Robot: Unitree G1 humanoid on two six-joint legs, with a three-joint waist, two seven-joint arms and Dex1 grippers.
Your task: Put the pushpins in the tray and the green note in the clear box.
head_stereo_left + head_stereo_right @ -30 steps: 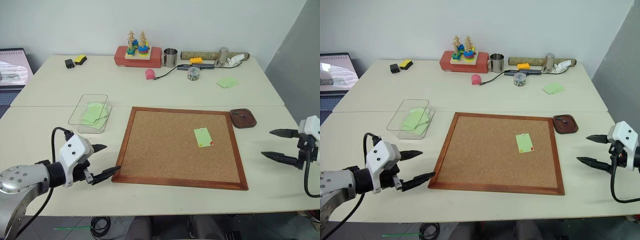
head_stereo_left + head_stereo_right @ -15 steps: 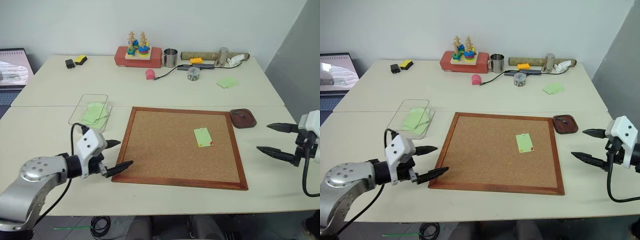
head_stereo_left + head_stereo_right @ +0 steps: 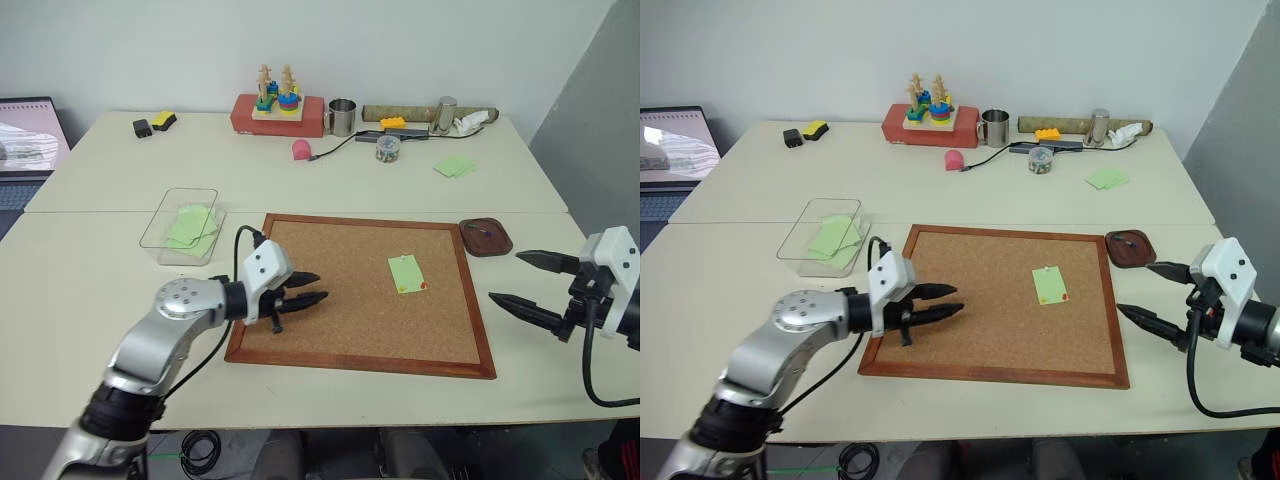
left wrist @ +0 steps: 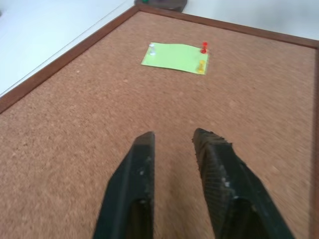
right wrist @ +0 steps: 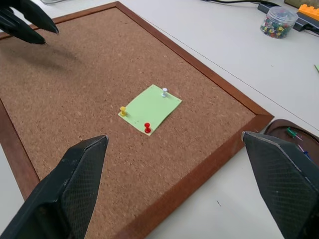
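Note:
The red pushpin (image 3: pixel 424 286) and the yellow one still pin the note's near edge, so the green note (image 3: pixel 406 272) will stay flat when I pull the white pushpin out.
The green note (image 3: pixel 405 273) lies on the right part of the corkboard (image 3: pixel 350 330), held by three pushpins: red (image 5: pixel 147 128), yellow (image 5: pixel 123 110) and white (image 5: pixel 164 91). My left gripper (image 3: pixel 318 287) hovers over the board's left part, pointing toward the note. Its fingers are drawn close with a narrow gap and nothing between them. My right gripper (image 3: pixel 506 276) stands wide open just off the board's right edge, empty. The brown tray (image 3: pixel 495 243) sits by the board's far right corner, with a green pin inside. The clear box (image 3: pixel 190 190), left of the board, holds green paper.
At the back of the table stand a red block toy (image 3: pixel 277 110), a metal cup (image 3: pixel 341 115), a jar of pins (image 3: pixel 387 146), a pink object (image 3: pixel 299 149) and a pair of green notes (image 3: pixel 455 165). A laptop (image 3: pixel 25 135) sits far left.
My left gripper has swung right from the bare table onto the corkboard, and its fingers have closed in. My right gripper has drifted slightly left, still wide open.

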